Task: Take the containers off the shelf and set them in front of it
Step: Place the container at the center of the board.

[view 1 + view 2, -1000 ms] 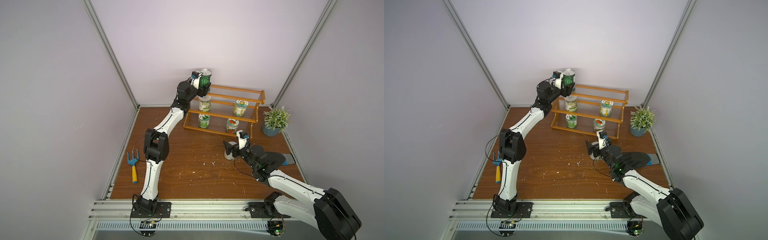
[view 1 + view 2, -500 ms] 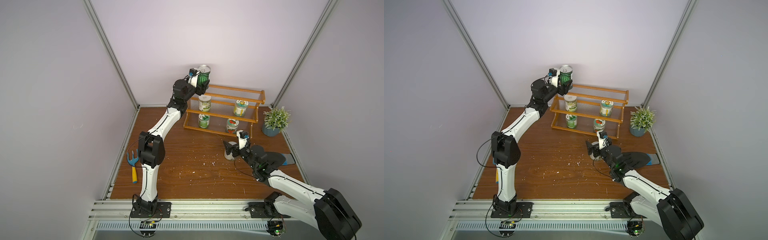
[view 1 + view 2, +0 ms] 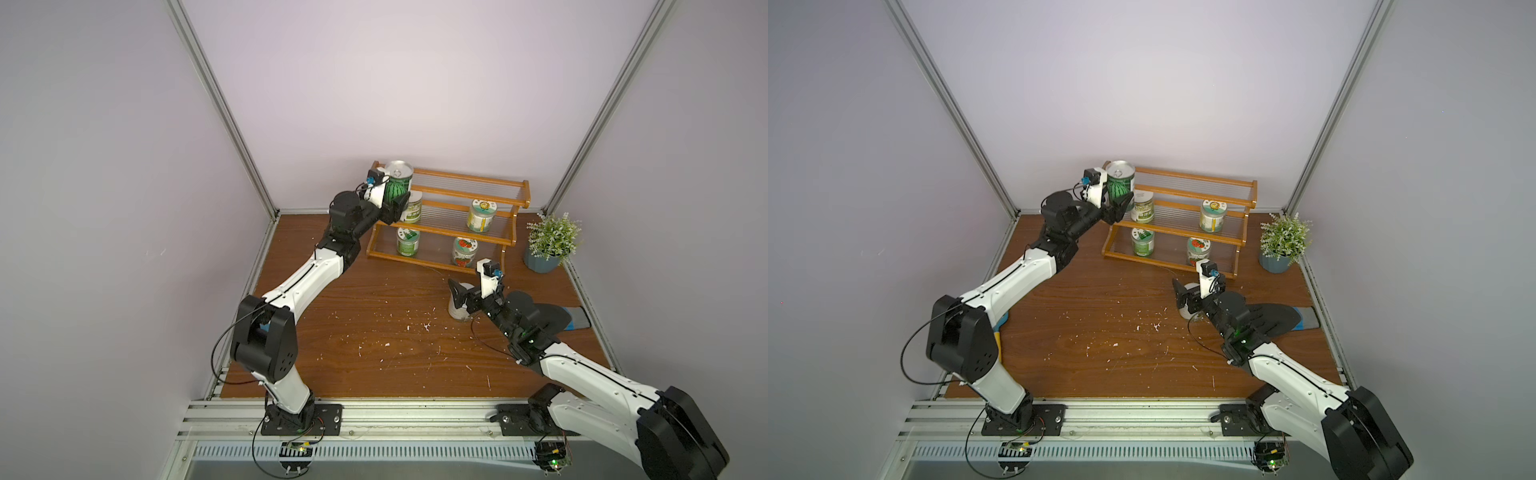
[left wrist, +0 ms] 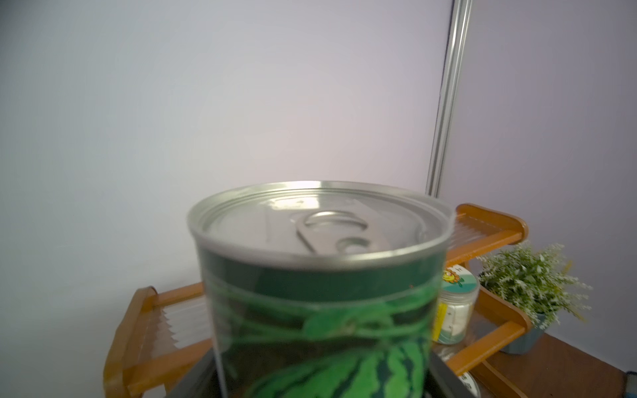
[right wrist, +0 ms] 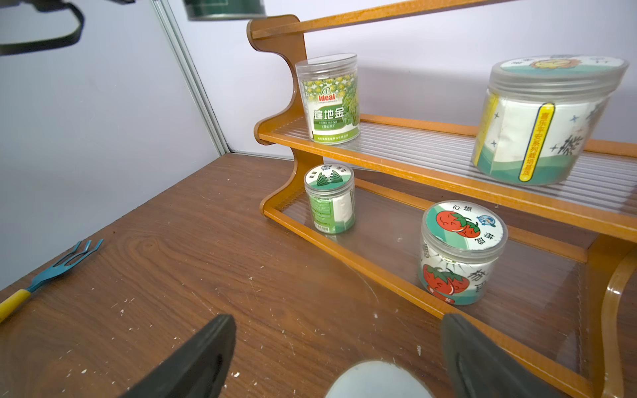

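Observation:
I keep lowering the watermelon-print can (image 3: pixel 397 184) with my left gripper toward the open table in front (image 3: pixel 371 293) until it stands there, as it hangs upright and clear of the shelf.
My left gripper (image 3: pixel 390 204) (image 4: pixel 320 391) is shut on the tall watermelon-print can (image 3: pixel 398 183) (image 3: pixel 1120 183) (image 4: pixel 320 310), which hangs in the air by the left end of the shelf's top tier. The orange-brown shelf (image 3: pixel 469 183) (image 5: pixel 396 179) carries a tall green-label jar (image 3: pixel 412 208) (image 5: pixel 331 100) and a flower-lid jar (image 3: pixel 481 215) (image 5: pixel 544 120) on its middle tier. Its bottom tier has a leaf-lid jar (image 3: pixel 407 241) (image 5: pixel 330 200) and a tomato jar (image 3: pixel 464 251) (image 5: pixel 458 255). My right gripper (image 3: pixel 467 297) (image 5: pixel 336 327) stands open above and just short of a white-lidded tin (image 3: pixel 458 311) (image 5: pixel 377 379) on the table before the shelf.
A small plant in a blue-grey pot (image 3: pixel 548 245) stands right of the shelf. A black glove with a blue cuff (image 3: pixel 552 318) lies under my right arm. A blue hand rake with a yellow handle (image 5: pixel 51 272) lies near the left wall. White crumbs dot the wooden table (image 3: pixel 374 332).
My left arm has drawn back to the left and lowered the watermelon can from above the top tier. The right arm and the tin have not moved.

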{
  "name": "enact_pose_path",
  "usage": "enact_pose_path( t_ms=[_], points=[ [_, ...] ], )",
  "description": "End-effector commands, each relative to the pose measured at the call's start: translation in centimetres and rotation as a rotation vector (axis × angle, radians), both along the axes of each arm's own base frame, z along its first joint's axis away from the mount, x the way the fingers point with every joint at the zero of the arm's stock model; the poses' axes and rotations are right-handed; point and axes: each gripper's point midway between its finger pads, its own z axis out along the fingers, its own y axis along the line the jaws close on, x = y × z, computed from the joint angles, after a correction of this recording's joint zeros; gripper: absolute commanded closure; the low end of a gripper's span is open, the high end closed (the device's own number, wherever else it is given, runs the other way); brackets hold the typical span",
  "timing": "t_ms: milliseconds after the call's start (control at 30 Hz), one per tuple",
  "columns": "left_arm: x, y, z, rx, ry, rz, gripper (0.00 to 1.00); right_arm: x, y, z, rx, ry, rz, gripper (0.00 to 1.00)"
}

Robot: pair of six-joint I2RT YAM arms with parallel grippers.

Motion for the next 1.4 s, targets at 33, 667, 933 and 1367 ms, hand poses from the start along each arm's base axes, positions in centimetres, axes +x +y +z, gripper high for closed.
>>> enact_pose_path(
  t_ms=[33,667,933,1367],
  points=[
    [-3.5,0.4,0.1,-0.019,-0.052,0.013,0.35,-0.1,0.1,2.3,0.037,-0.054,0.008,0.01],
    [-12.3,4.4,-11.3,-0.03,0.074,0.079,0.37,-1.4,-0.5,2.6,0.054,-0.056,0.016,0.01],
    [-13.4,5.9,-15.3,-0.034,0.116,0.131,0.38,-2.0,-1.3,2.1,0.051,-0.051,-0.004,0.01],
    [-12.5,7.4,-20.4,-0.013,0.145,0.235,0.4,-2.4,-1.7,1.5,0.056,-0.049,-0.013,0.01]
  ],
)
